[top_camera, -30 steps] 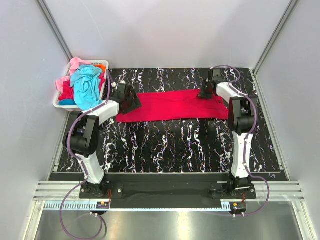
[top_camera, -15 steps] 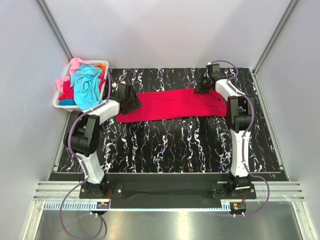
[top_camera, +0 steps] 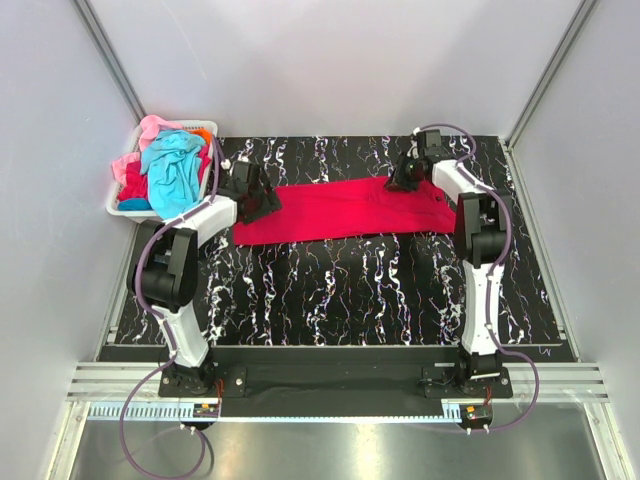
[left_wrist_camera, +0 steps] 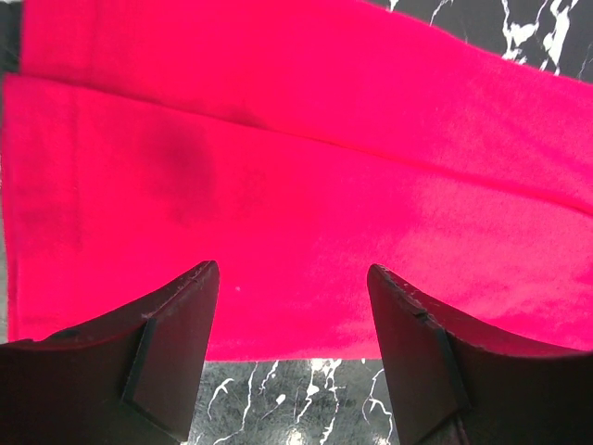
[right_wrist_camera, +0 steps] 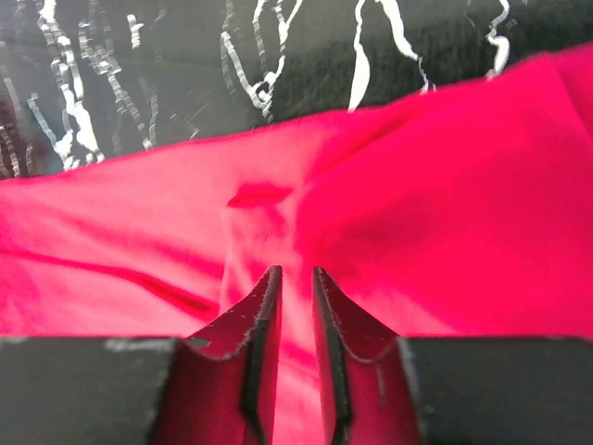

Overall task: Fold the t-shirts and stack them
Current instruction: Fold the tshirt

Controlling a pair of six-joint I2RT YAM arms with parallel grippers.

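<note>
The folded red t-shirt (top_camera: 325, 212) lies crosswise, so next my left gripper swings its hem end (top_camera: 256, 230) toward me while my right gripper pins the other end, before folding.
A crimson-red t-shirt (top_camera: 350, 208) lies folded into a long strip across the black marbled table (top_camera: 340, 290). My left gripper (top_camera: 265, 203) hangs over its left end, wide open, with nothing between the fingers; in the left wrist view the left gripper (left_wrist_camera: 292, 271) frames the red t-shirt's (left_wrist_camera: 306, 176) near edge. My right gripper (top_camera: 402, 180) is low over the strip's far right edge. In the right wrist view the right gripper (right_wrist_camera: 295, 271) has its jaws a narrow slit apart above the rumpled red t-shirt (right_wrist_camera: 435, 204), with no cloth visibly pinched.
A white basket (top_camera: 120, 208) at the table's back left corner holds more t-shirts: turquoise (top_camera: 172, 165), pink (top_camera: 150, 128) and orange (top_camera: 203, 132). Grey walls and metal rails close the table in on three sides.
My right gripper has moved from the shirt's right end toward its far edge, and its jaws parted a little. My left gripper shifted slightly away from me.
</note>
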